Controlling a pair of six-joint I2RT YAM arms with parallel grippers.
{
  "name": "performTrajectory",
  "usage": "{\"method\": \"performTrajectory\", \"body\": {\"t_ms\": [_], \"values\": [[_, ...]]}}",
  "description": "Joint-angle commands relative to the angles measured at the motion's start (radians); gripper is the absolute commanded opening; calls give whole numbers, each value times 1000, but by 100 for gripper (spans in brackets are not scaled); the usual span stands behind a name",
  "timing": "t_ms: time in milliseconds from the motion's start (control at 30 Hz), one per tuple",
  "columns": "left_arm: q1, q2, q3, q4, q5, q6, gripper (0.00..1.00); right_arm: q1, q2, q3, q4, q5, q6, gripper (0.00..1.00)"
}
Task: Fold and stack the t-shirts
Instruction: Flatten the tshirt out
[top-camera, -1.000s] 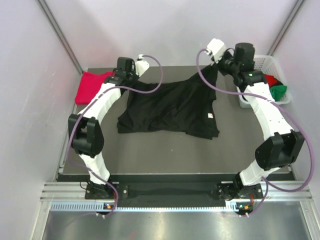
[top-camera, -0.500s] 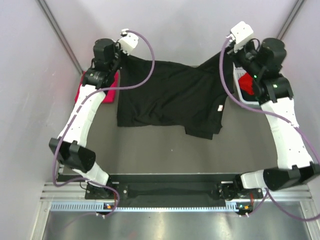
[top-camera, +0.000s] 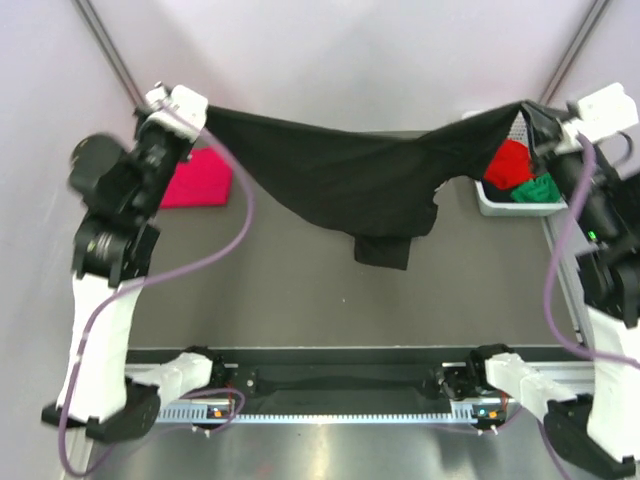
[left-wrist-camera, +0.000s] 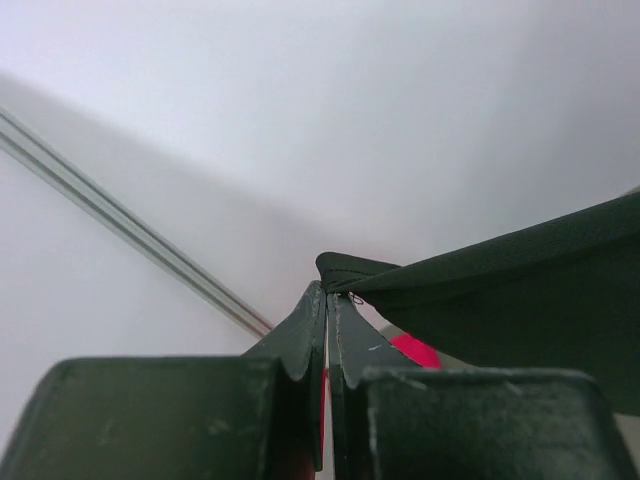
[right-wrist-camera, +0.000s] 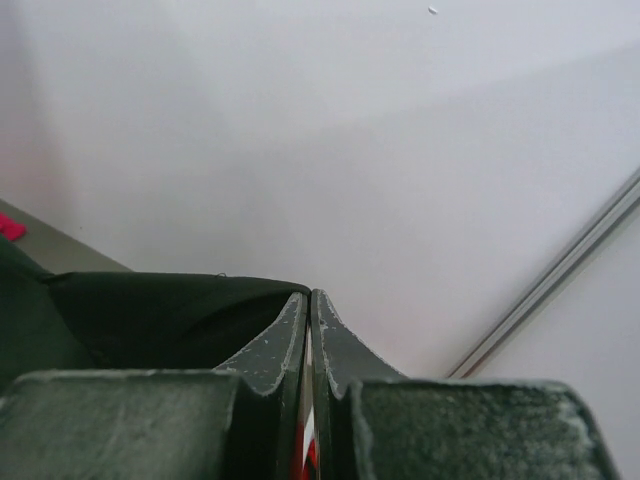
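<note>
The black t-shirt is hanging stretched out and its lower flap (top-camera: 382, 252) is dangling. My left gripper and right gripper should lay the t-shirt over the table (top-camera: 290, 300) and then move it outward to get it flat.
A black t-shirt (top-camera: 350, 175) hangs stretched in the air between my two grippers, sagging in the middle, with a lower flap (top-camera: 382, 250) dangling. My left gripper (top-camera: 205, 110) is shut on its left corner, raised high at the far left; in the left wrist view the cloth (left-wrist-camera: 500, 290) runs off to the right from the gripper (left-wrist-camera: 328, 292). My right gripper (top-camera: 535, 108) is shut on its right corner, high at the far right; the cloth (right-wrist-camera: 150, 315) shows left of the gripper (right-wrist-camera: 309, 296). A crimson-pink t-shirt (top-camera: 195, 180) lies folded at the far left of the table.
A white mesh basket (top-camera: 500, 203) stands at the far right and holds a bright red t-shirt (top-camera: 508, 160) and a green one (top-camera: 540, 188). The dark table (top-camera: 300, 290) lies below. Pale walls enclose the back and sides.
Both arms have risen and spread outward, lifting the black t-shirt off the table until it hangs stretched between the grippers.
</note>
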Motion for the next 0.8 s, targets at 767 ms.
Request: {"method": "performTrajectory", "body": {"t_ms": [767], "values": [[78, -113, -179, -206, 102, 69, 0, -85, -146, -46, 3, -91, -101, 0]]}}
